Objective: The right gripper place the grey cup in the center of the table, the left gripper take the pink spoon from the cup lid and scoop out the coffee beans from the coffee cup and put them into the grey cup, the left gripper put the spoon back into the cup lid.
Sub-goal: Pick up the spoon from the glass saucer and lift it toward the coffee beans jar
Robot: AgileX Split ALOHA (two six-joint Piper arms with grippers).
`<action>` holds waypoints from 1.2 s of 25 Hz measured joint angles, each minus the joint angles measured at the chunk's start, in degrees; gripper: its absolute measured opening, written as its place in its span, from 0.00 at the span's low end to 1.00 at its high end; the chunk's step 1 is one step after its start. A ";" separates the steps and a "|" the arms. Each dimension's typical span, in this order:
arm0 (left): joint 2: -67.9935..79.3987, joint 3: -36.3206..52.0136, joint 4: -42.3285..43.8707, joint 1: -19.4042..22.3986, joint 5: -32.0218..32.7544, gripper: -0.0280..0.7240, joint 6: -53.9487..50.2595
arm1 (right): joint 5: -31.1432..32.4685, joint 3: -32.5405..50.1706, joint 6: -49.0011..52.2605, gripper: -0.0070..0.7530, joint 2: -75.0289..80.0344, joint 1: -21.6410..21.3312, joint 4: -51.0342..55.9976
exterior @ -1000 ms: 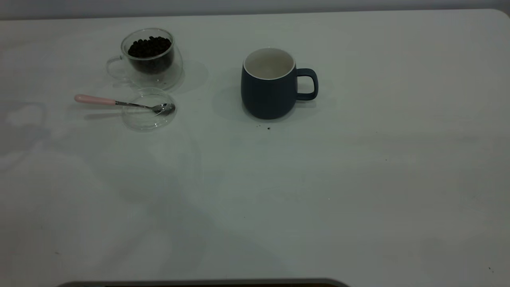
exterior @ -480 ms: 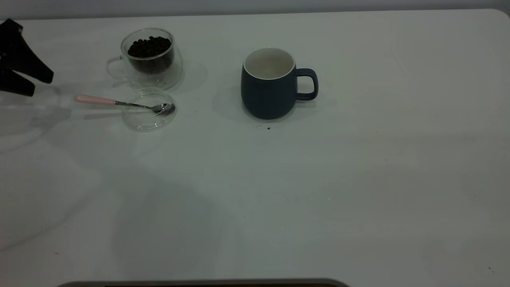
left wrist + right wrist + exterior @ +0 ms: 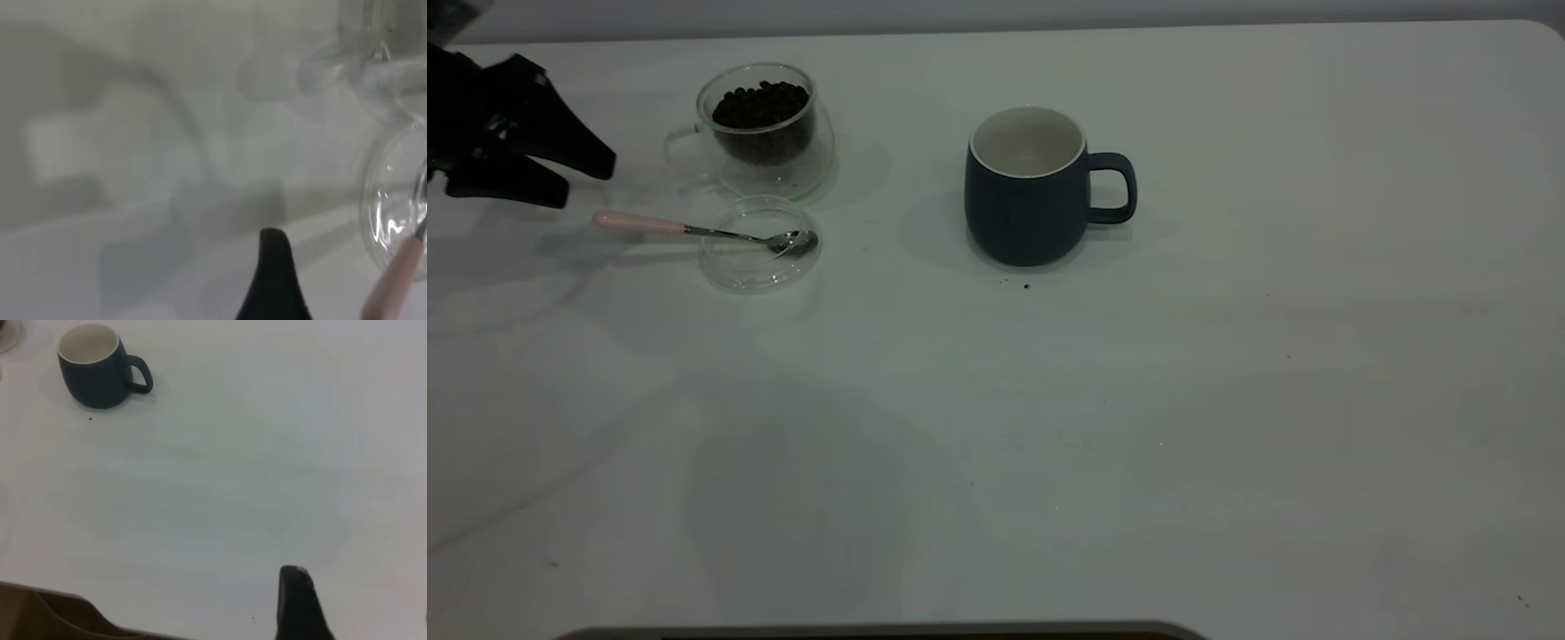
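Note:
The pink spoon's handle [image 3: 639, 223] sticks out [image 3: 689, 228] past the glass saucer toward the robot's open left gripper, so the left gripper keeps moving closer until it has one finger on each side of the spoon's handle.
The grey cup [image 3: 1027, 204] stands upright and empty near the middle of the table [image 3: 1138, 444], its handle to the right; it also shows in the right wrist view [image 3: 93, 377]. The clear coffee cup [image 3: 769, 142] holds coffee beans [image 3: 760, 102] at the far left. In front of it the pink spoon [image 3: 640, 222] lies with its bowl in the glass saucer [image 3: 751, 262] and its handle sticking out left. My left gripper [image 3: 587, 180] is open and empty, just left of and above the spoon handle [image 3: 393, 293]. My right gripper [image 3: 360, 593] is open, far from the cup.
A few dark specks [image 3: 1025, 286] lie on the table just in front of the grey cup. A dark edge [image 3: 871, 633] runs along the table's near side. The table's rounded corner [image 3: 1543, 31] is at the far right.
My left gripper came in from the left edge and moved right, toward the spoon handle. The cups, saucer and spoon have not moved.

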 joint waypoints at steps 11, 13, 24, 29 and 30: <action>6.26 -3.67 -4.84 -0.65 3.44 0.83 2.04 | 0.03 0.00 0.00 0.64 0.00 0.00 0.00; 6.75 -3.71 -5.07 -0.65 3.67 0.82 2.40 | 0.03 0.00 0.00 0.64 0.00 0.00 0.00; 8.31 -3.71 -7.38 -0.65 6.36 0.82 3.53 | 0.03 0.00 0.00 0.64 0.00 0.00 0.00; 8.56 -3.71 -8.04 -0.65 7.99 0.82 5.00 | 0.03 0.00 0.00 0.64 0.00 0.00 0.00; 8.56 -3.71 -8.08 -0.67 8.20 0.82 5.00 | 0.03 0.00 0.00 0.64 0.00 0.00 0.00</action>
